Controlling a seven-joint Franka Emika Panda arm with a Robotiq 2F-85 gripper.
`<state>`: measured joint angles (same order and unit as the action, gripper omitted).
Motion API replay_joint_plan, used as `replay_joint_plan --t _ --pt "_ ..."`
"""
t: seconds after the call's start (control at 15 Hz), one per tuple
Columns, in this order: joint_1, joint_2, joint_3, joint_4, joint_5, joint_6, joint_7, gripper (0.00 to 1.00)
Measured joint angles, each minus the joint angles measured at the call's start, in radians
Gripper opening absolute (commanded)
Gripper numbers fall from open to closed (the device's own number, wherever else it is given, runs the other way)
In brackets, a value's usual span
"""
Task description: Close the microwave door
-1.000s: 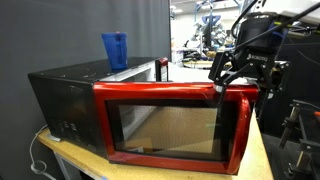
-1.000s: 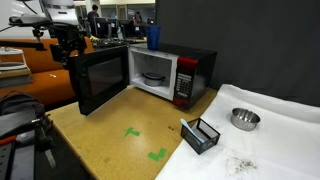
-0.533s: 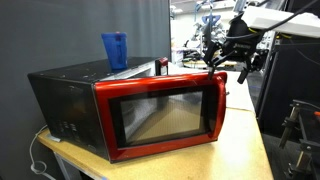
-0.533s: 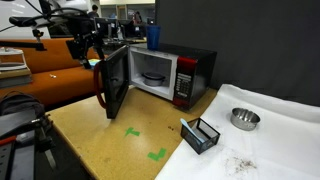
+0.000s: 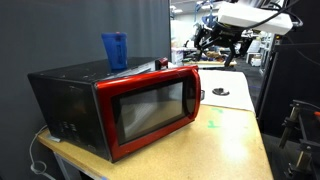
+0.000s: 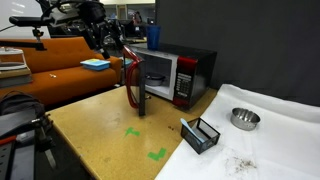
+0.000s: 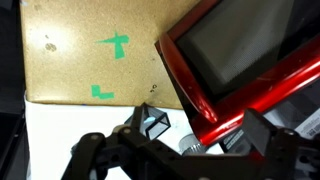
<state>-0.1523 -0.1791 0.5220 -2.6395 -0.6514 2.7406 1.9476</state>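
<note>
The far side of the microwave door meets the black microwave. I expect the door's free edge to swing in around that side when I push.
The microwave door, a glossy red frame around a dark window, stands about half open on the black microwave. In an exterior view the door shows edge-on, part-way out from the cavity. My gripper hovers by the door's free top corner, also seen from the other side. In the wrist view the red door frame runs between my spread fingers. The fingers look open and I cannot see them clamping the door.
A blue cup stands on top of the microwave. On the table are a black mesh box, a metal bowl on white cloth, and green tape marks. An orange sofa lies beyond the table edge.
The door has swung from wide open to about half open. My gripper moved with the door's free edge toward the microwave.
</note>
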Motion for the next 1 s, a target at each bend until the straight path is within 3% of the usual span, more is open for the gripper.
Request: replay_joint_plan --t 0.33,0.67,1.0 --pt "0.026 0.159 -0.005 0.017 0.220 0.130 -0.007 1.00" --pt "0.017 0.236 -0.023 0.013 0.427 0.274 0.013 1.00" --pt "0.020 0.240 -0.037 -0.025 0.484 0.408 0.195 1.00"
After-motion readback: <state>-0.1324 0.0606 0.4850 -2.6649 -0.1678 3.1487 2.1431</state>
